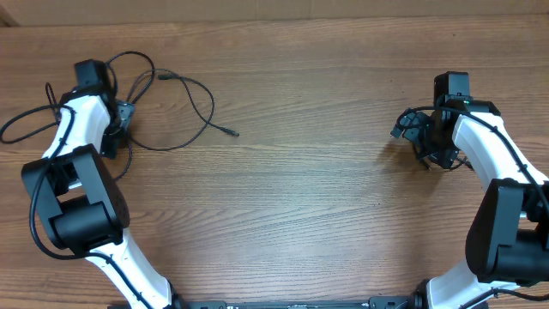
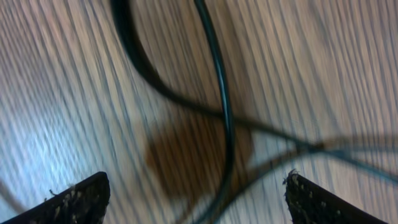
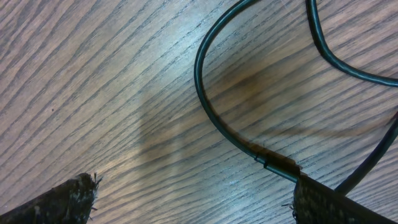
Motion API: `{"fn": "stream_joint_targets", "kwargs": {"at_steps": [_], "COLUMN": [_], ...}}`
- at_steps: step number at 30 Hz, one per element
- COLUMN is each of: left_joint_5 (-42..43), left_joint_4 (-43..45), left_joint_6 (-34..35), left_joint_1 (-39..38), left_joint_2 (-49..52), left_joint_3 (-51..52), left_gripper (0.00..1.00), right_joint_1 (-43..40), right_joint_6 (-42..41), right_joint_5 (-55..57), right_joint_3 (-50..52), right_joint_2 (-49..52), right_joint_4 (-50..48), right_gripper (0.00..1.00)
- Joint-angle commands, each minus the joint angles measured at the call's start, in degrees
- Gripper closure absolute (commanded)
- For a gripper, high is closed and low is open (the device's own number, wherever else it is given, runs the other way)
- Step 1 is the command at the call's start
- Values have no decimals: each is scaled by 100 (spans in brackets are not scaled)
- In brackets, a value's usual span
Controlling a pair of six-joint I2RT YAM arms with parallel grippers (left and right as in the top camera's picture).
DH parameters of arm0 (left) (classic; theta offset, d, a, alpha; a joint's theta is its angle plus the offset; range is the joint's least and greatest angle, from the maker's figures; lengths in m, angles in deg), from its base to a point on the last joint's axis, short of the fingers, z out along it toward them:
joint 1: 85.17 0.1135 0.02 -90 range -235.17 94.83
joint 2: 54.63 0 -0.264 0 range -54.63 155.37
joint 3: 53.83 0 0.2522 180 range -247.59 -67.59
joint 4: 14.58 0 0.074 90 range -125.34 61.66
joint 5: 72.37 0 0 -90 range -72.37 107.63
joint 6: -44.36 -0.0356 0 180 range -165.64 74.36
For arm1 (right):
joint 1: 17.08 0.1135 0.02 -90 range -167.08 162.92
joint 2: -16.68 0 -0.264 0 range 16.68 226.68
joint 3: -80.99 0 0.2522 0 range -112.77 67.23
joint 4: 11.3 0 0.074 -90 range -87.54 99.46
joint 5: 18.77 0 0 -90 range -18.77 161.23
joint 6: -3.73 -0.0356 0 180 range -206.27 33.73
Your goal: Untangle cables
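Observation:
Next, my left gripper lifts one black cable out of the way and puts it down in the far corner (image 1: 47, 47), because that black cable crosses the cable loop (image 1: 152, 75) that ends in a small plug.
Thin black cables lie in two places on the wooden table. On the left, loose loops (image 1: 184, 112) spread out and end in a small plug (image 1: 232, 132). My left gripper (image 1: 120, 118) hangs low over the left end of these loops. In the left wrist view, which is blurred, the left gripper (image 2: 196, 202) is open and one strand (image 2: 225, 124) runs down between its fingers, crossing others. On the right, a small coiled bundle (image 1: 413, 129) lies beside my right gripper (image 1: 434, 142). The right gripper (image 3: 196, 202) is open; a cable loop (image 3: 205, 106) passes just by its right finger (image 3: 336, 202).
A black strand (image 1: 21, 122) curves from the left arm out to the table's left edge. Both white arms (image 1: 86, 197) (image 1: 506, 197) rise from bases at the near edge. Bare wood (image 1: 309, 172) lies between the two cable groups.

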Motion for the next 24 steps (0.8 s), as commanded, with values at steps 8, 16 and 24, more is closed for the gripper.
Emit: {"fn": "stream_joint_targets", "kwargs": {"at_steps": [8, 16, 24], "left_joint_5": [17, -227, -850], "left_joint_4": [619, 750, 1484], "left_joint_6": [155, 153, -378], "left_joint_1": [92, 103, 120], "left_joint_2": [409, 866, 887], "left_joint_3": [-70, -70, -125], "left_gripper": [96, 26, 96], "right_joint_1": [22, 22, 22], "right_joint_6": [-4, -4, -4], "right_joint_5": [-11, -11, -11], "right_joint_3": [52, 52, 52], "right_joint_2": [-13, -13, -13], "right_joint_4": [-39, -39, -39], "right_gripper": [0, 0, 0]}}
